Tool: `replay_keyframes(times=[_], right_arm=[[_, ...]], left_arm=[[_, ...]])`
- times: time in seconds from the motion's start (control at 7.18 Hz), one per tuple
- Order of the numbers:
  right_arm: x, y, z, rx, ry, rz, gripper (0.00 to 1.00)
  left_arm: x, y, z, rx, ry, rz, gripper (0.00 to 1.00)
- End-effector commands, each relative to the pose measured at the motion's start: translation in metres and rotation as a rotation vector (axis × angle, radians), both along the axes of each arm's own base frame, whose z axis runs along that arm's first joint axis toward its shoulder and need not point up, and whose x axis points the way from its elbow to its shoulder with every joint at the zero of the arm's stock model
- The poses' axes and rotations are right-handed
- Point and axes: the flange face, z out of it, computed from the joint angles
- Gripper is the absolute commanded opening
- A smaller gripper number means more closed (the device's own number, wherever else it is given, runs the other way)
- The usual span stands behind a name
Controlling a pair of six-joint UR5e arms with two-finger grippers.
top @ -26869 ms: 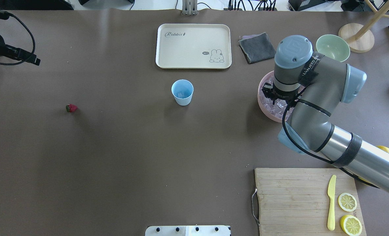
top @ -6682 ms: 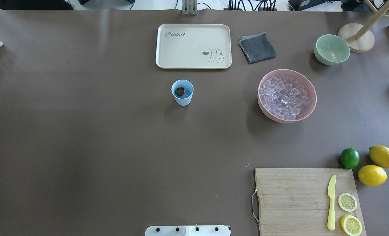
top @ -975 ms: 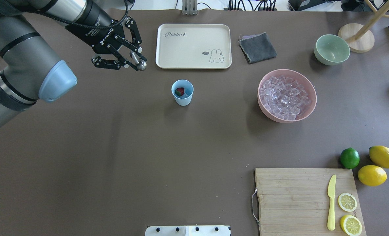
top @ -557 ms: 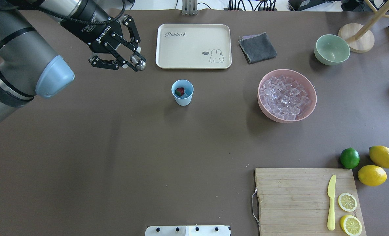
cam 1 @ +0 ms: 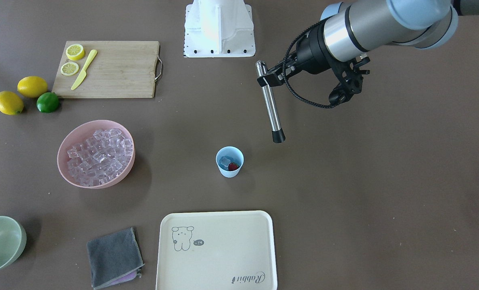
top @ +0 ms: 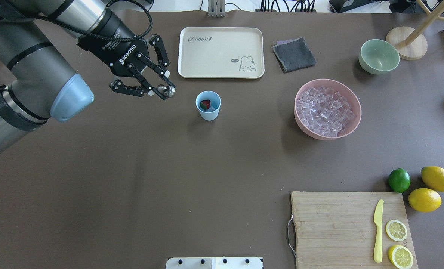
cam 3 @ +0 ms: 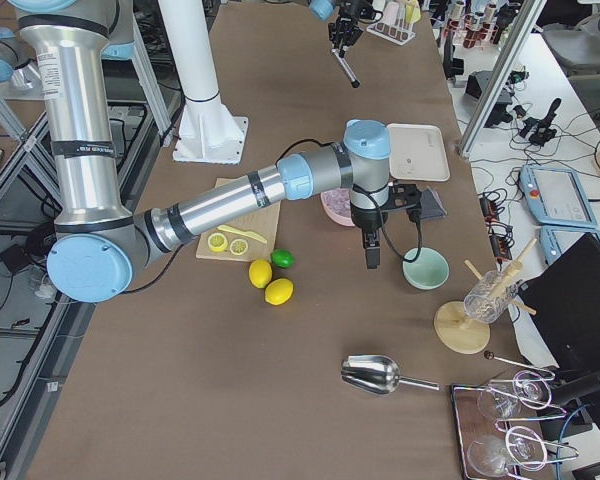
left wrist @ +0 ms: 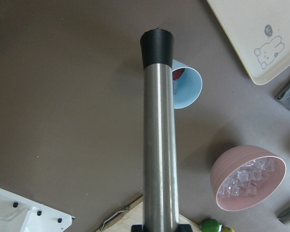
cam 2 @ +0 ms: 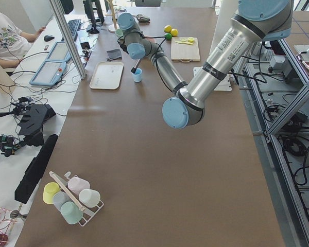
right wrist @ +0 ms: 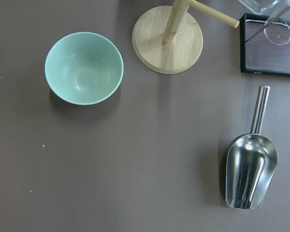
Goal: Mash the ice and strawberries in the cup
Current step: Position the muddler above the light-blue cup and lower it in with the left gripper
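Note:
The muddler's black tip (cam 1: 278, 136) is hanging outside the pale-blue cup's rim. Next, my left gripper moves it across over the cup's opening (cam 1: 230, 158) and then lowers it to mash the ice and strawberries.
The pale-blue cup (top: 208, 112) stands mid-table with a dark-red strawberry (top: 205, 104) and clear ice (cam 1: 224, 161) inside it. My left gripper (top: 165, 91) is shut on the top of a steel muddler (cam 1: 269, 102) with a black tip. The muddler hangs tilted in the air, tip down, just to the robot's left of the cup (cam 1: 229, 171). In the left wrist view the muddler (left wrist: 158, 145) fills the middle, and its tip overlaps the cup (left wrist: 188, 92). My right gripper (cam 3: 372, 262) shows only in the exterior right view, beside the green bowl; I cannot tell its state.
A pink bowl (top: 315, 135) full of ice cubes sits right of the cup. A cream tray (top: 214, 52), grey cloth (top: 293, 54) and pale-green bowl (top: 379, 56) line the far side. Near right: cutting board (top: 334, 224) with knife and lemon slices, lime (top: 399, 180), lemons. A metal scoop (right wrist: 251, 169) lies by a wooden stand.
My left gripper has carried the muddler right and nearer, closing on the cup. Since the oldest frame the strawberry went from the table into the cup, and the right arm left the pink bowl.

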Motion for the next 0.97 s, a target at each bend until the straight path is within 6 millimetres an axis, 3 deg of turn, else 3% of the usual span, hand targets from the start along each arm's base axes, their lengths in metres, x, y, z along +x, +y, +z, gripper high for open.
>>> replay_keyframes(times=[0.0,0.42,0.56,0.7,0.84], right_arm=[[0.002,0.011,0.022,-0.051,0.011,0.021,0.96],[0.002,0.012,0.019,-0.049,0.000,0.018,0.96],[0.001,0.012,0.017,-0.046,-0.001,0.017,0.96],[0.002,0.013,0.017,-0.046,-0.003,0.018,0.96],[0.004,0.021,0.013,-0.039,-0.005,0.020,0.96]], left_arm=[[0.030,0.002,0.012,0.004,0.017,0.065,0.00],[0.041,-0.007,0.001,-0.002,0.021,0.077,0.00],[0.031,-0.018,0.005,0.008,0.020,0.057,0.00],[0.003,-0.035,0.003,-0.007,0.027,0.035,0.00],[-0.007,-0.036,-0.009,-0.032,0.042,0.055,0.00]])
